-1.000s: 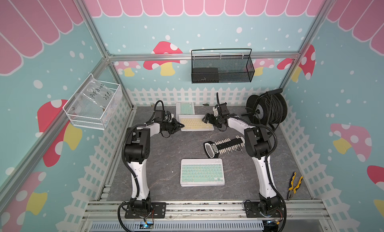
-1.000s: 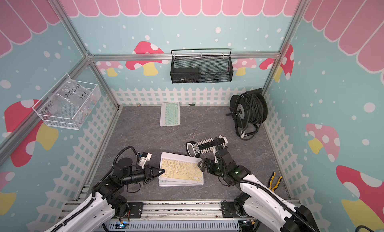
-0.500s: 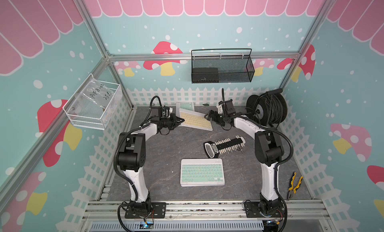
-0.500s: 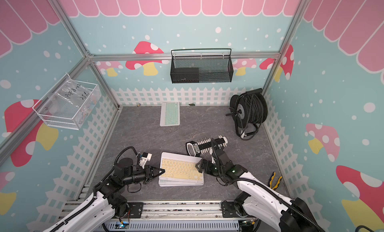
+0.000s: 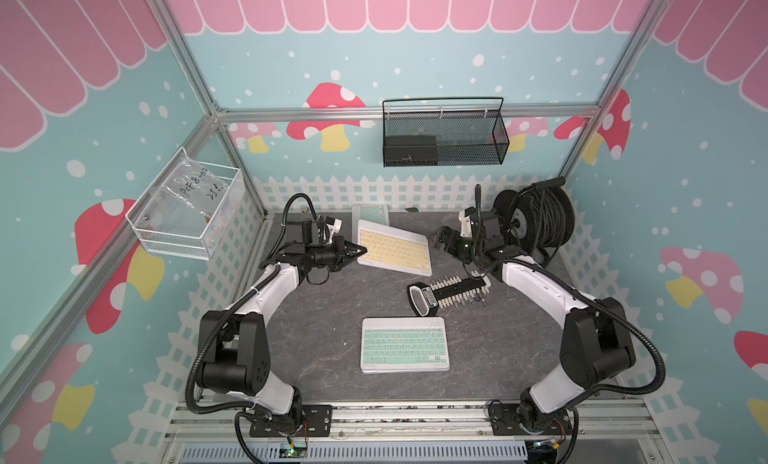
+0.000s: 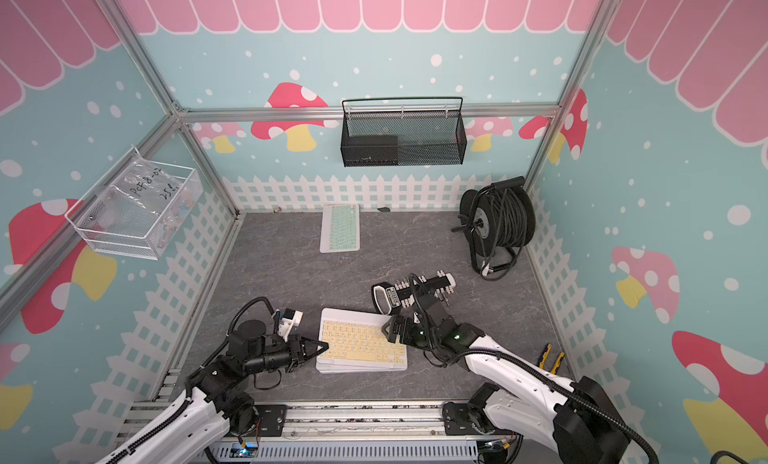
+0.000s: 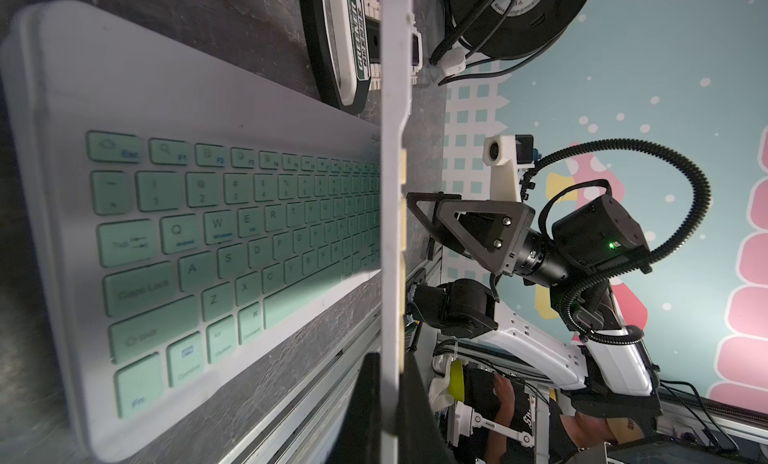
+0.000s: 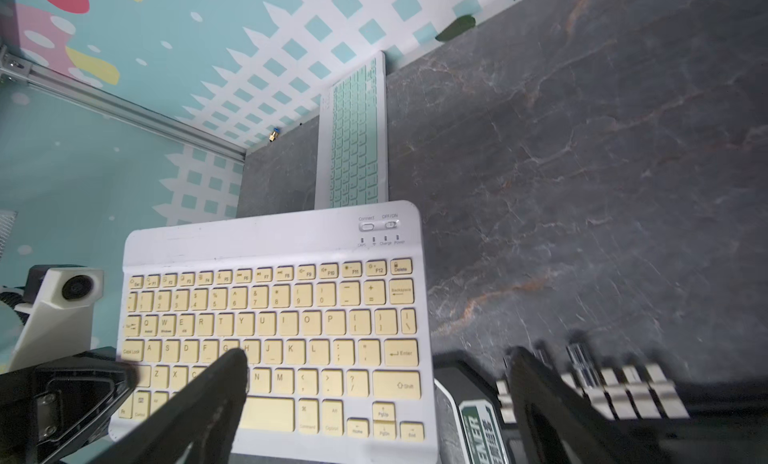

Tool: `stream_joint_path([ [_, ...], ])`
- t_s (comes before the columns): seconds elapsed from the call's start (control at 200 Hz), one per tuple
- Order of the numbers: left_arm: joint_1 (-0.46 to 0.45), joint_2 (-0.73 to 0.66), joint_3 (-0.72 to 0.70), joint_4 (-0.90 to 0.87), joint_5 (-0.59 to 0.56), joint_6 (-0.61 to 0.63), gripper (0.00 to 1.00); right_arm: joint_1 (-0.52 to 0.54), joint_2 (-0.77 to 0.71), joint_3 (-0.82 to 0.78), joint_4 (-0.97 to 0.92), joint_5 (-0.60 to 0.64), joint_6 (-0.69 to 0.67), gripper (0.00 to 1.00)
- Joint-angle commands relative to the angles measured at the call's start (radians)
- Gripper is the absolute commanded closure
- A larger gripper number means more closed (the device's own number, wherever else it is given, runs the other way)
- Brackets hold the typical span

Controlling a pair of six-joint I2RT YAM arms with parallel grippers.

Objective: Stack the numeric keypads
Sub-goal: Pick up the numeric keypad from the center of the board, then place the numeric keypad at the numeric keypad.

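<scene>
The yellow keypad (image 6: 361, 341) hangs keys up, in line over the front mint keypad (image 5: 405, 344), so the robot's left gripper should keep lowering it until it rests flat there.
My left gripper (image 7: 390, 366) is shut on the edge of the yellow-keyed keypad (image 7: 390, 192), which hangs just over a mint-keyed keypad (image 7: 208, 241). In a top view the yellow keypad (image 6: 361, 341) sits over a white-framed keypad at the front, with the left gripper (image 6: 324, 346) on its left edge and the right gripper (image 6: 388, 331) open at its right end. A second mint keypad (image 6: 340, 227) lies at the back. In a top view the yellow keypad (image 5: 392, 246) shows tilted further back, and a mint keypad (image 5: 403, 344) lies flat in front. My right gripper (image 8: 378, 358) holds nothing.
A black bar-shaped holder (image 6: 411, 291) with white pegs lies just behind the yellow keypad's right end, close to my right fingers (image 8: 536, 383). A black cable reel (image 6: 496, 221) stands at the back right. Pliers (image 6: 548, 358) lie at the right fence.
The left jaws have pinched tighter on the yellow keypad. In a top view the keypad has swung its right end forward and tilted with the left gripper; the right gripper stays open at that end.
</scene>
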Motion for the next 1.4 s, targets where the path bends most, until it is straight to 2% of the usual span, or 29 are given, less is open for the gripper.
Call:
stream_joint_path([
  [0.0,-0.005,-0.105,-0.078,-0.03,0.106,0.038,1.0,0.031,-0.087,-0.047,-0.069,0.058,0.01,0.01],
  [0.225,-0.043,-0.333,-0.249,-0.046,0.084,-0.017,1.0,0.062,-0.236,-0.177,-0.142,0.086,0.004,0.0],
  [0.395,-0.125,-0.501,-0.367,-0.045,-0.014,-0.094,1.0,0.094,-0.361,-0.297,-0.179,0.093,0.016,0.0],
  [0.595,-0.153,-0.738,-0.492,-0.045,-0.076,-0.23,1.0,0.133,-0.578,-0.464,-0.221,0.072,0.056,0.0],
  [0.72,-0.17,-0.833,-0.553,-0.076,-0.099,-0.272,1.0,0.151,-0.7,-0.572,-0.223,0.047,0.1,0.01],
  [0.871,-0.26,-0.951,-0.62,-0.104,-0.186,-0.32,1.0,0.18,-0.784,-0.653,-0.237,0.037,0.132,0.0],
  [1.031,-0.33,-1.008,-0.69,-0.099,-0.27,-0.359,1.0,0.196,-0.79,-0.683,-0.247,0.039,0.132,0.0],
  [1.181,-0.343,-0.994,-0.742,-0.032,-0.282,-0.392,1.0,0.213,-0.76,-0.689,-0.233,0.041,0.132,0.0],
  [1.206,-0.371,-0.992,-0.75,-0.025,-0.29,-0.397,1.0,0.215,-0.756,-0.69,-0.23,0.041,0.132,0.0],
  [1.396,-0.425,-0.98,-0.796,0.071,-0.338,-0.433,1.0,0.232,-0.743,-0.733,-0.174,0.023,0.16,0.0],
])
